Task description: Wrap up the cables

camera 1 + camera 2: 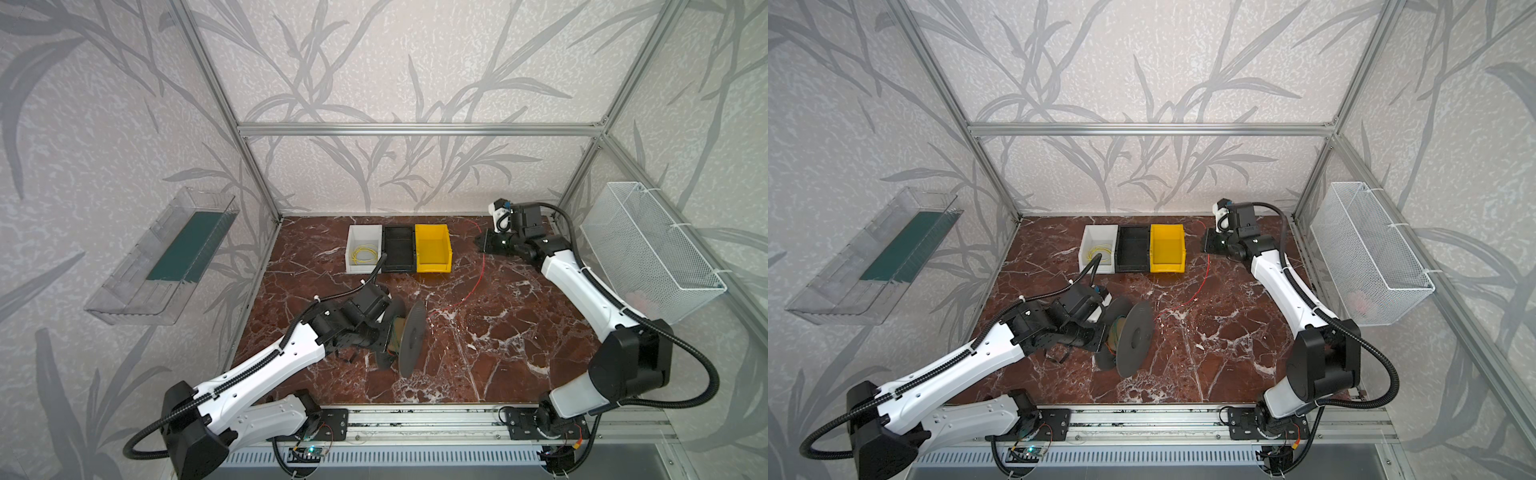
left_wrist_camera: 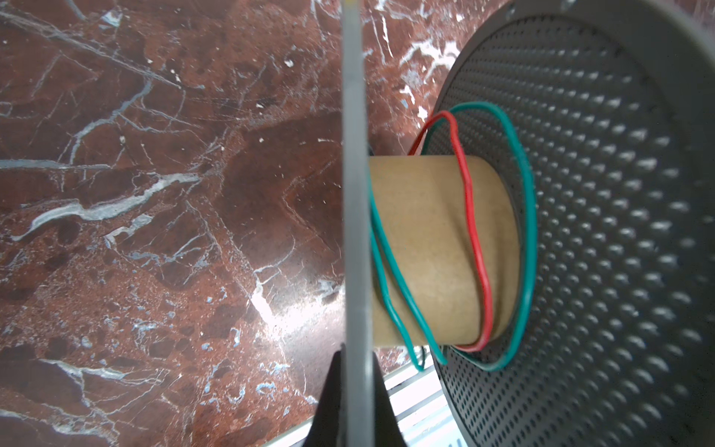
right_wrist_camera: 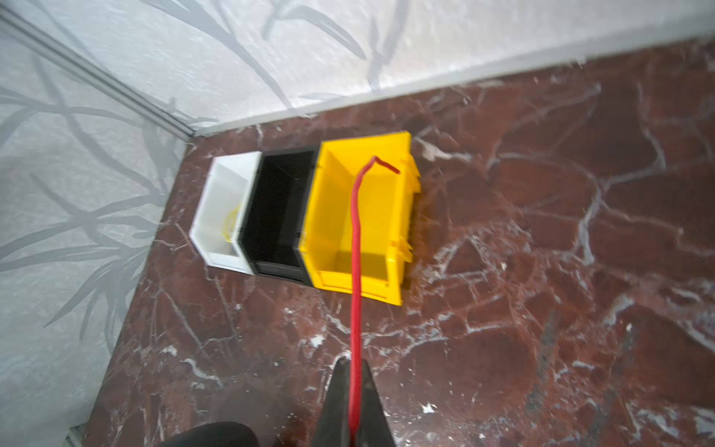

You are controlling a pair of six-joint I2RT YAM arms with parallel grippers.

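Note:
The red cable (image 1: 479,280) is trailing behind the grey spool. My left gripper should carry the spool toward the bins (image 1: 416,249) while my right gripper brings the cable back toward my base.
The red cable (image 1: 483,270) hangs above the marble floor from the grey perforated spool (image 1: 412,337) toward the back. My right gripper (image 1: 484,243) is shut on it near its free end; in the right wrist view the red cable (image 3: 355,271) passes between the shut fingers of the right gripper (image 3: 354,371). My left gripper (image 2: 358,371) is shut on the edge of one spool flange (image 2: 354,193). A turn of red cable (image 2: 476,232) and loose green loops (image 2: 528,232) lie round the cardboard core (image 2: 425,251). The yellow cable (image 1: 365,253) lies coiled in the white bin (image 1: 351,249).
A black bin (image 1: 399,266) and a yellow bin (image 1: 432,266) stand beside the white one at the back. A white wire basket (image 1: 648,249) hangs on the right wall. A clear tray (image 1: 166,257) hangs on the left wall.

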